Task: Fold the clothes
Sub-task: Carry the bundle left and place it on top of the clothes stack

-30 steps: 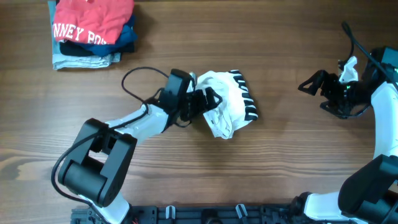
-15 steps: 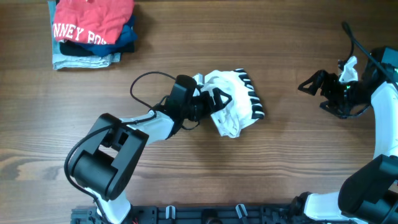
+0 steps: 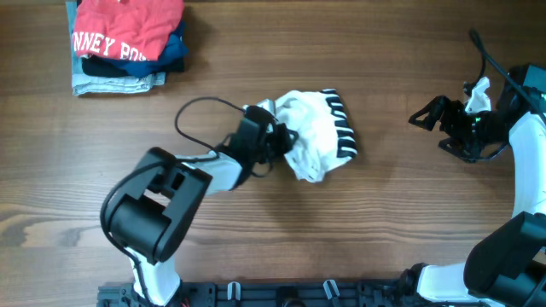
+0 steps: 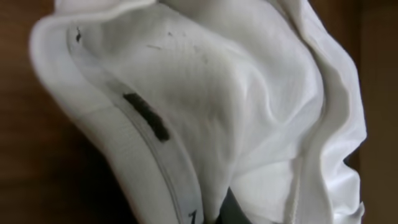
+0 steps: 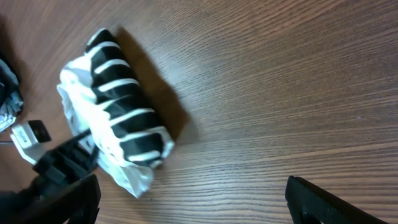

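The folded bundle is gripped between the closed fingers, with open wood toward the stack, so the robot's left gripper should next lift the white T-shirt and carry it until it lies over the red garment.
The clothes, a crumpled white T-shirt with a black-striped patch, lie bunched at the table's middle. My left gripper is buried in the bundle's left edge and shut on the fabric. In the left wrist view white cloth with a small dark tag fills the frame, and only a dark fingertip pokes out at the bottom. My right gripper hovers open far to the right, apart from the shirt. Its wrist view shows the striped bundle beyond the spread fingers.
A stack of folded garments with a red one on top sits at the back left corner. A black cable loop arches over the table beside the left arm. Bare wood lies between the shirt and the right gripper.
My left gripper pushed rightward into the shirt with its jaws open, then closed on the fabric. The bundle shifted slightly. The right arm has not moved.
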`<action>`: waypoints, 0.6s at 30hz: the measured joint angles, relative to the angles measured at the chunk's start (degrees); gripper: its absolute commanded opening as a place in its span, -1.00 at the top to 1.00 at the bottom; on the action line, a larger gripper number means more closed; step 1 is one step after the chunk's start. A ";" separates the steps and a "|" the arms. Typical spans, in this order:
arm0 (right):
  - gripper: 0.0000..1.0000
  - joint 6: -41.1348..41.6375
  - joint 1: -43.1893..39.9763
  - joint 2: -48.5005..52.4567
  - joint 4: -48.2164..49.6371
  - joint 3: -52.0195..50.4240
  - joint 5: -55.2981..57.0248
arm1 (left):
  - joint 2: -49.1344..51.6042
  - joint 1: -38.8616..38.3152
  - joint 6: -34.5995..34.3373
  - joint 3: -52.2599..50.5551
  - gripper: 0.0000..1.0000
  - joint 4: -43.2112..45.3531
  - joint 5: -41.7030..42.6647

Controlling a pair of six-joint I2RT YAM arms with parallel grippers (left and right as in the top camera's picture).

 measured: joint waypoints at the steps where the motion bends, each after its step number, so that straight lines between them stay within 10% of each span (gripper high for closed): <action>1: -0.92 0.00 0.00 0.00 0.00 0.00 0.00 | 0.00 1.97 2.01 0.04 0.92 -0.09 0.87; 8: -0.91 0.00 0.00 0.00 0.00 0.00 0.00 | 0.85 18.93 19.91 3.54 0.92 -2.95 9.68; 18: -0.91 0.00 0.00 0.00 -0.04 0.00 0.00 | 1.05 20.33 40.19 13.33 0.92 -2.67 -1.29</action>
